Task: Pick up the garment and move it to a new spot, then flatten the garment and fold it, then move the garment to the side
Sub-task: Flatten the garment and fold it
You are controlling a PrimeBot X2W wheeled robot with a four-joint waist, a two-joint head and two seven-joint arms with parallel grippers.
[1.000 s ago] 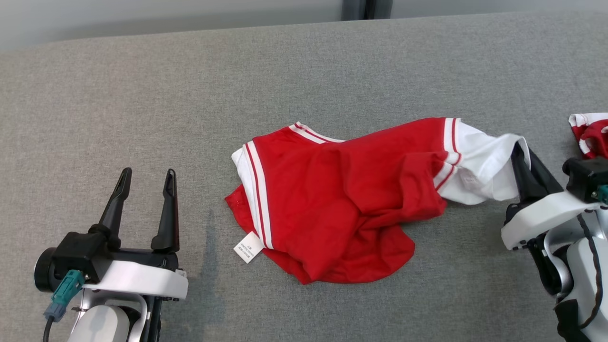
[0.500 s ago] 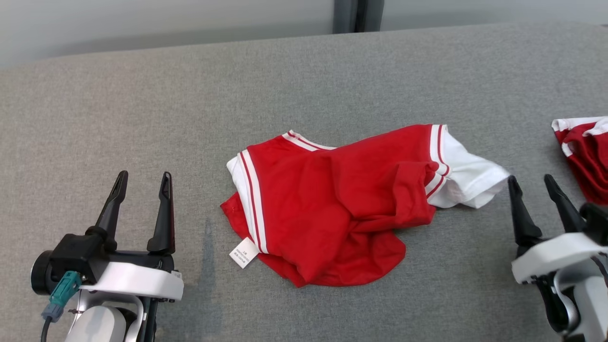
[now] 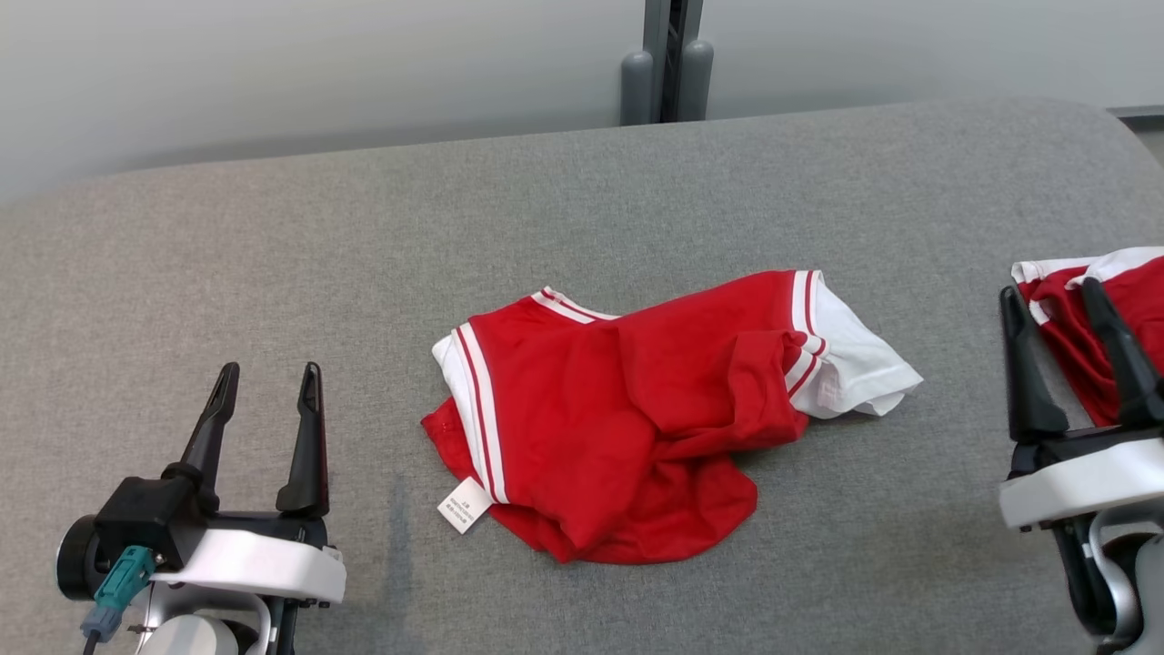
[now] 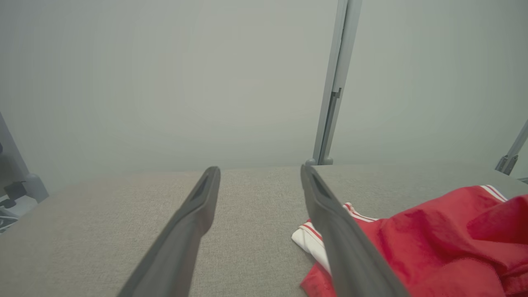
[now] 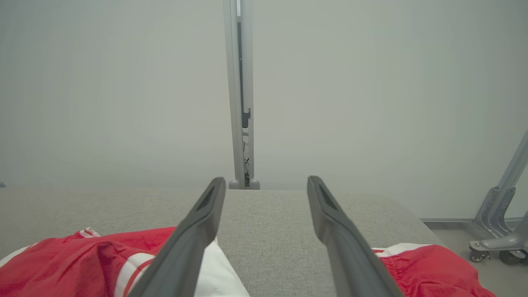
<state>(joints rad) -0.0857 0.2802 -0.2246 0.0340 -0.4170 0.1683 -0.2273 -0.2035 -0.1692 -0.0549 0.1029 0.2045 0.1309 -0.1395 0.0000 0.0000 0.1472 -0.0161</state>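
Note:
The garment [image 3: 600, 409] will spread out into a broad sheet when I lift it, because its red cloth is bunched in folds [image 3: 693, 437] between the white sleeves.
The garment [image 3: 637, 418] is a red shirt with white sleeves and white stripes, lying crumpled in the middle of the grey fabric surface [image 3: 364, 236]. A white label sticks out at its lower left. My left gripper [image 3: 270, 371] stands open at the lower left, a short way left of the garment and apart from it. My right gripper [image 3: 1048, 291] stands open at the right, apart from the white sleeve. In the left wrist view the garment [image 4: 433, 243] lies right of the open left gripper [image 4: 260, 170]. In the right wrist view the garment [image 5: 82, 264] lies left of the open right gripper [image 5: 266, 180].
A second red and white piece of clothing [image 3: 1105, 318] lies at the right edge, just behind my right fingers, and shows too in the right wrist view [image 5: 429, 268]. A grey post [image 3: 668, 64] stands behind the surface's far edge. A wheeled frame leg [image 5: 495, 231] stands on the floor at right.
My right gripper has let go of the white sleeve, opened and drawn back to the right. The sleeve now lies on the surface. The head camera has tilted up.

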